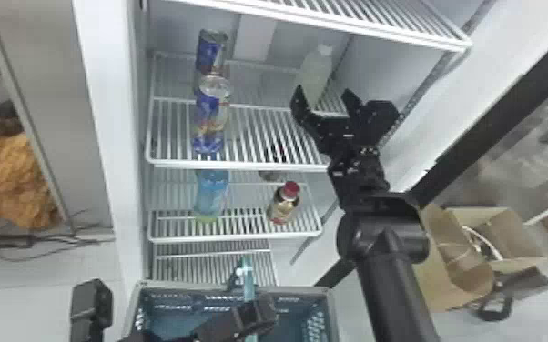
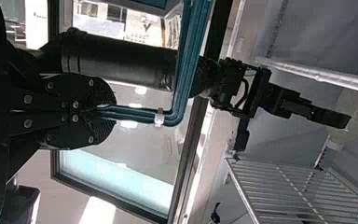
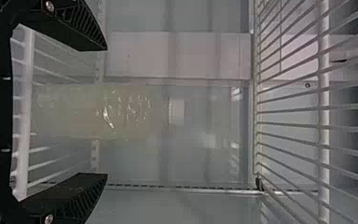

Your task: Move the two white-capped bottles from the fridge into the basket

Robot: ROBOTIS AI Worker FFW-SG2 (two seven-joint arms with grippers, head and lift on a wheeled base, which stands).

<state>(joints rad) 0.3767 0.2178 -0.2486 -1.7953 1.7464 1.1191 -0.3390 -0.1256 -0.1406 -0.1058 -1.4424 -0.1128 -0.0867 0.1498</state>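
A lone white cap (image 1: 324,49) can be seen against the plain fridge's side, so I should expect the shelf to be empty behind the milky bottle (image 1: 314,74) when I lift it out.
My right gripper (image 1: 323,93) stands open in the fridge, its fingers spread in front of a milky bottle (image 1: 315,70) with a white cap, upright at the right rear of a shelf. In the right wrist view, the bottle (image 3: 126,112) lies beyond and between the two fingertips of the right gripper (image 3: 105,112), not gripped. My left gripper (image 1: 255,314) is at the bottom of the head view, over the grey-blue basket (image 1: 296,289). In the left wrist view, the left gripper (image 2: 108,113) is shut on the teal basket handle (image 2: 189,60).
Two cans (image 1: 211,109) stand left on the same shelf (image 1: 259,132). Below are a blue bottle (image 1: 212,191) and a red-capped bottle (image 1: 283,204). A wire shelf (image 1: 355,22) spans above the right gripper; a cardboard box (image 1: 459,273) sits outside at right.
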